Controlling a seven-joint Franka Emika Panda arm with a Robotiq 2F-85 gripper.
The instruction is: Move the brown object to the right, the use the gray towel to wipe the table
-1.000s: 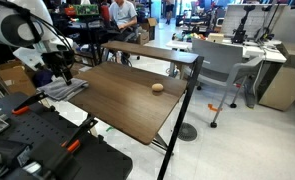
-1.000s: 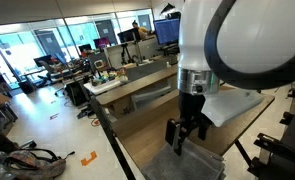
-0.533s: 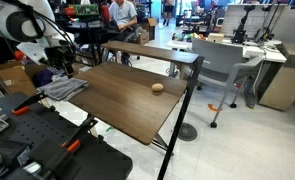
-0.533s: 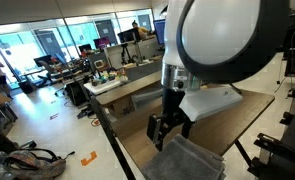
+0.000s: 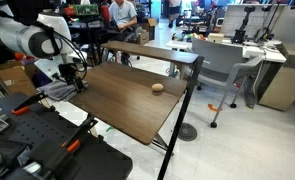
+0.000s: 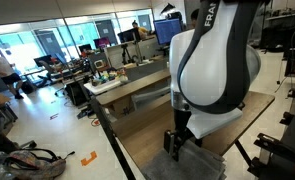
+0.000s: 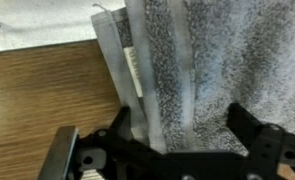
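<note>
The gripper's open fingers are on both sides of the gray towel's folded edge (image 7: 137, 80), so the robot should lift clear, move toward the thicker cloth farther in, and come down to grip it there.
The gray towel (image 5: 65, 89) lies rumpled at the table's near-left end; it also shows in an exterior view (image 6: 195, 161) and fills the wrist view (image 7: 202, 60). My gripper (image 5: 77, 82) is down at the towel, seen also in an exterior view (image 6: 176, 146). In the wrist view the gripper (image 7: 182, 130) is open, jaws spread over the towel's folded edge, one finger (image 7: 249, 125) over the cloth. The brown object (image 5: 158, 87) is a small tan lump on the table (image 5: 127, 100), well away from the gripper.
A narrower brown top with black frame (image 5: 152, 52) stands behind the table. A gray chair (image 5: 227, 70) and white desks (image 5: 242, 45) are beyond. Black equipment (image 5: 37, 140) lies below the table's near edge. People sit in the background (image 5: 122, 12).
The arm has swung and lowered the gripper onto the towel's edge; the wrist has turned. The towel and the brown object have not moved.
</note>
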